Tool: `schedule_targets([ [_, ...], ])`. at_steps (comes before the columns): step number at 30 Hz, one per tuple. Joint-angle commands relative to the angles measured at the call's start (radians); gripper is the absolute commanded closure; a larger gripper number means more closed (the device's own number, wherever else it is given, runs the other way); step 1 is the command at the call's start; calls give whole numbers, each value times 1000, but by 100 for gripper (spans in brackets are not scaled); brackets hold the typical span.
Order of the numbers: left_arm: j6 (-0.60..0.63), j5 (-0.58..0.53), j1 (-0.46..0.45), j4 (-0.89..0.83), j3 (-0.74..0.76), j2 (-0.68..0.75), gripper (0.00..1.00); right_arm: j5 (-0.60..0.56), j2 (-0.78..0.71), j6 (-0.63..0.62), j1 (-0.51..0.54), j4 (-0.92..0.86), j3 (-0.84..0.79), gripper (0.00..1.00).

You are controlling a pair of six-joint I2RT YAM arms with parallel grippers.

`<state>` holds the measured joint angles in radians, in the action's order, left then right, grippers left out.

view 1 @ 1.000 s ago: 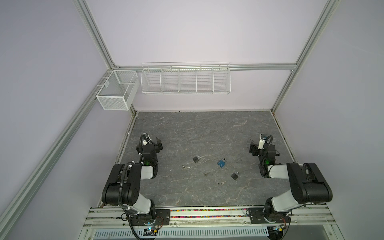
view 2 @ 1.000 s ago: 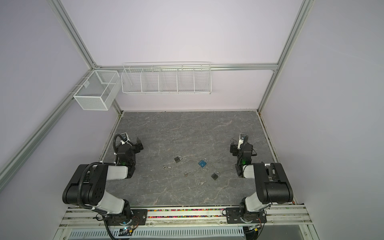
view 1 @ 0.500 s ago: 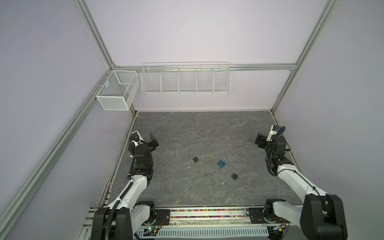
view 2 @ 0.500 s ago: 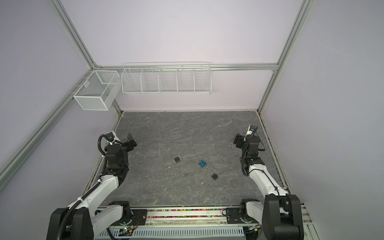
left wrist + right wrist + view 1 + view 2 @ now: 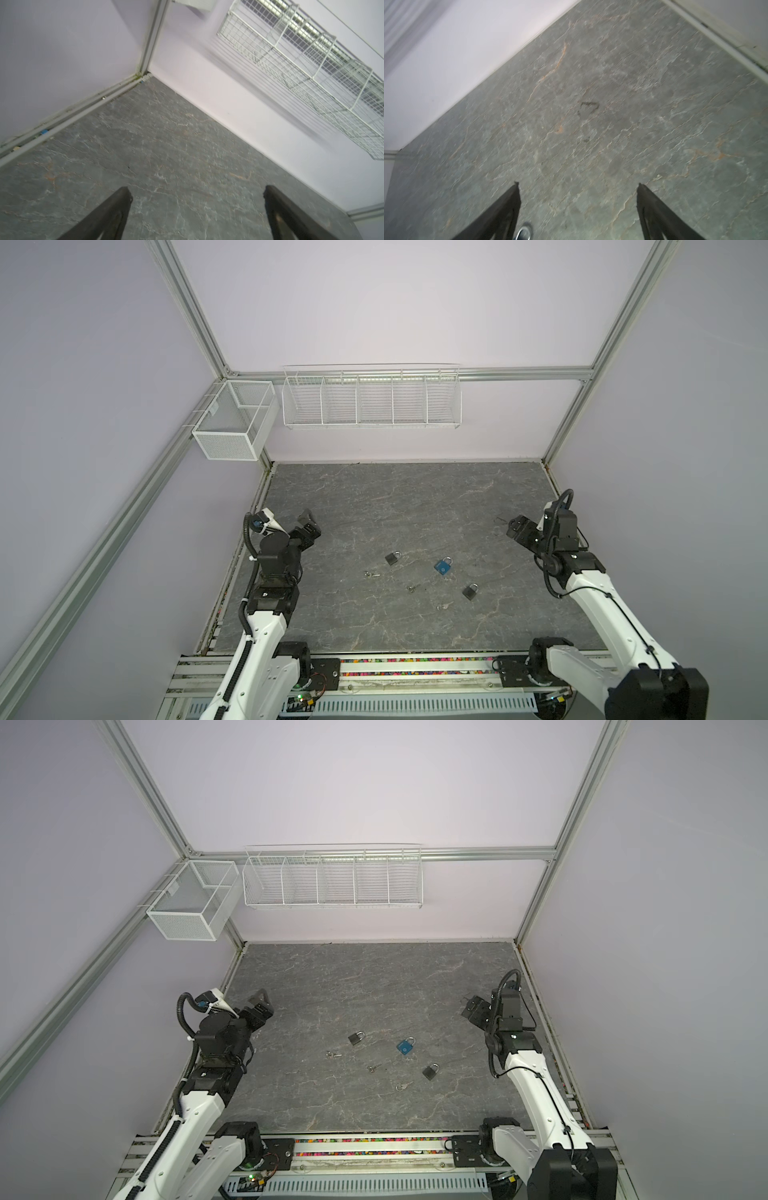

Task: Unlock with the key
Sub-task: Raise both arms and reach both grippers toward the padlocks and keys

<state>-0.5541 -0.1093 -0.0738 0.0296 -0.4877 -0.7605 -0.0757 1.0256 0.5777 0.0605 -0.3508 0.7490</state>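
My right gripper should keep heading for that key (image 5: 403, 1086) until its fingers close around it, because the key (image 5: 444, 607) nearest the front edge is clear of every padlock.
Three padlocks lie mid-table in both top views: a dark one (image 5: 392, 558) (image 5: 356, 1038), a blue one (image 5: 443, 566) (image 5: 405, 1046) and another dark one (image 5: 470, 591) (image 5: 431, 1071). Three small keys lie among them (image 5: 371, 573) (image 5: 412, 588) (image 5: 444, 606). My left gripper (image 5: 308, 524) (image 5: 197, 193) hangs open and empty over the table's left side, well away from them. My right gripper (image 5: 515, 527) (image 5: 578, 185) hangs open and empty on the right. A blurred silver loop with blue (image 5: 523, 233) shows in the right wrist view.
A white wire rack (image 5: 371, 398) hangs on the back wall. A white mesh box (image 5: 235, 423) hangs in the back left corner. Walls and aluminium posts close the grey stone-pattern table (image 5: 395, 497) on three sides.
Both arms have unfolded from a low tucked pose and risen, carrying the grippers up and outward. Both grippers stay open. Locks and keys have not moved.
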Motion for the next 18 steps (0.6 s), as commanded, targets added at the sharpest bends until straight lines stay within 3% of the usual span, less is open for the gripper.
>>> schedule_targets([
  [1, -58, 152, -6, -91, -30, 52, 1, 45, -19, 16, 70, -154, 67, 12],
  [5, -49, 211, -48, -167, -46, 74, 1, 61, -3, 59, 140, -203, 83, 12],
  [10, -29, 247, -141, -269, -68, 105, 0, 26, 32, 128, 335, -288, 108, 12],
  [18, -90, 366, -180, -354, -40, 204, 0, -112, 62, 333, 655, -407, 123, 12],
])
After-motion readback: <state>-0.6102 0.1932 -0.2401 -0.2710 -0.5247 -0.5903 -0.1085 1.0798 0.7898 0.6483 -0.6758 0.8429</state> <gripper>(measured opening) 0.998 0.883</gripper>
